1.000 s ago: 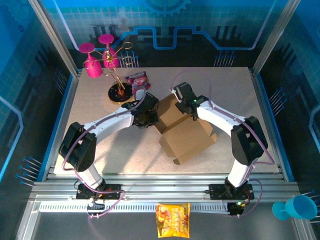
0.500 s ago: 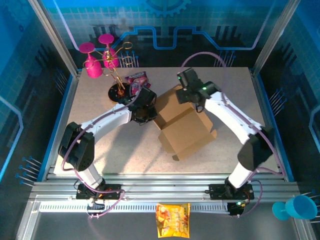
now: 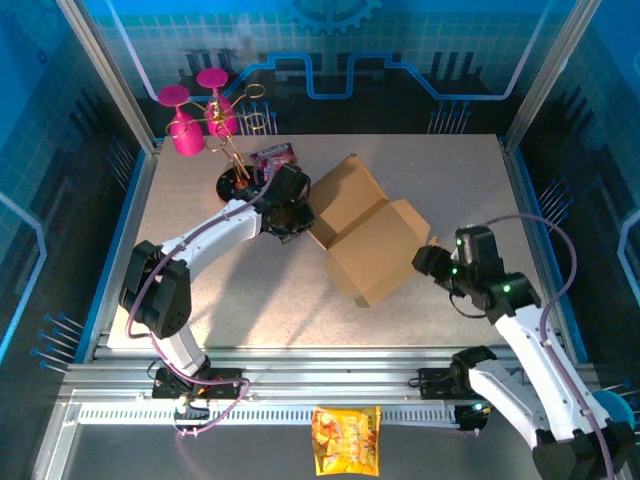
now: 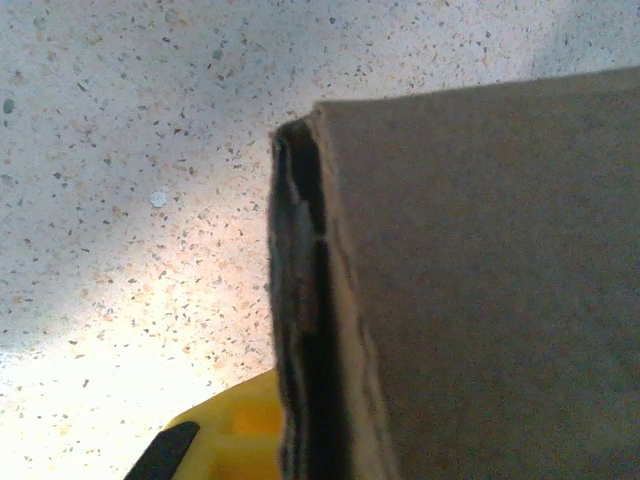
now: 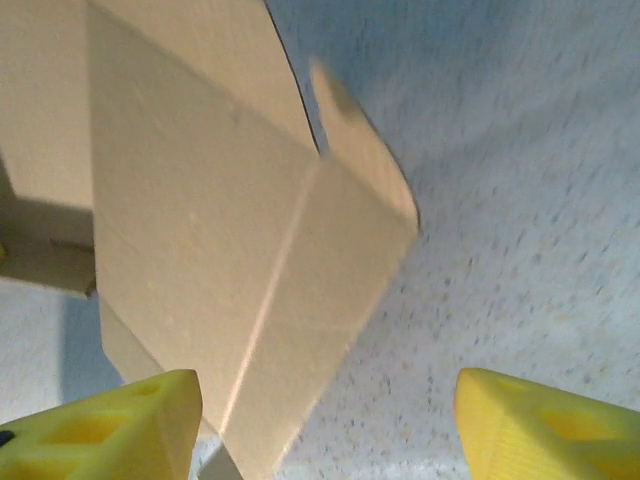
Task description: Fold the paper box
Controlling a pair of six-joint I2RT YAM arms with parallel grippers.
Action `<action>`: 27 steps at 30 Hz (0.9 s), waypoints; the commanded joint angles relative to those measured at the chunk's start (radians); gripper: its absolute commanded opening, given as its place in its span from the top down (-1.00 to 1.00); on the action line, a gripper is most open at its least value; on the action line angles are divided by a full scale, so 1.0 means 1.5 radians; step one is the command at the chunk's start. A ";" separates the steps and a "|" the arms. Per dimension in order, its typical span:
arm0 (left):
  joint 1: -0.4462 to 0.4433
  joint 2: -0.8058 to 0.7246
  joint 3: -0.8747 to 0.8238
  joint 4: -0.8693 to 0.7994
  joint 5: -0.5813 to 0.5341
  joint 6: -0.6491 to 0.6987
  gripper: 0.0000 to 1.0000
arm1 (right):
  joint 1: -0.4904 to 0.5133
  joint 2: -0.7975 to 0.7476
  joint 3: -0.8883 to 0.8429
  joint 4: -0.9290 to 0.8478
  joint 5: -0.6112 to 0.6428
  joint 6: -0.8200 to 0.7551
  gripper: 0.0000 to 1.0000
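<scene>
Next, my right gripper swings the paper box's lid [image 3: 380, 255] to the far side [image 3: 346, 192] for my left gripper to take it there, because the lid slants toward the near side.
The paper box [image 3: 368, 238] is a brown cardboard mailer lying part-folded in the middle of the table, one flap [image 3: 345, 190] pointing to the far side. My left gripper [image 3: 300, 216] is shut on the box's left wall. In the left wrist view that wall's edge [image 4: 330, 300] runs down between the jaws of the left gripper [image 4: 310, 440], beside a yellow finger [image 4: 225, 430]. My right gripper [image 3: 427, 262] hangs open just off the box's right corner. In the right wrist view the right gripper [image 5: 325, 430] has its yellow fingers [image 5: 110, 425] wide apart, with a box flap [image 5: 250, 250] ahead and nothing between them.
A stand with a black base [image 3: 240, 186] holds pink glasses [image 3: 195, 115] at the back left, next to a pink snack packet [image 3: 273, 156]. An orange-yellow packet [image 3: 346, 438] lies on the rail in front of the table. A blue cup [image 3: 598, 413] is at the near right.
The right gripper let go of the box's far flap, opened, and swung back to the near right. The box shifted slightly. The left gripper stays shut on the box.
</scene>
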 commanded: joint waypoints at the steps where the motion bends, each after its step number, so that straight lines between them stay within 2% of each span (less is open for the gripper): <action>1: 0.004 0.010 0.026 -0.016 0.020 -0.011 1.00 | -0.012 -0.037 -0.086 0.143 -0.112 0.059 -0.25; 3: 0.003 0.010 0.026 -0.017 0.023 -0.011 1.00 | -0.014 -0.027 -0.114 0.195 -0.132 0.074 -0.19; 7: 0.003 0.006 0.025 -0.021 0.022 -0.012 1.00 | -0.014 0.037 -0.112 0.241 -0.153 0.061 0.09; 15: 0.004 0.001 0.022 -0.018 0.022 -0.018 1.00 | -0.014 0.099 -0.091 0.261 -0.157 0.040 0.29; 17: 0.004 0.002 0.021 -0.018 0.022 -0.019 1.00 | -0.013 0.101 -0.085 0.250 -0.144 0.038 0.52; 20: 0.002 0.000 0.021 -0.017 0.023 -0.021 1.00 | -0.011 0.121 -0.050 0.198 -0.114 0.012 0.63; 24: 0.002 -0.005 0.018 -0.015 0.036 -0.031 1.00 | -0.002 0.176 0.025 0.082 -0.040 -0.056 0.89; 25: 0.001 -0.009 0.017 -0.014 0.045 -0.035 0.96 | 0.001 0.191 0.051 0.047 -0.013 -0.077 0.97; 27: -0.004 -0.016 0.013 -0.016 0.063 -0.043 0.31 | 0.002 0.223 0.101 -0.011 0.032 -0.134 1.00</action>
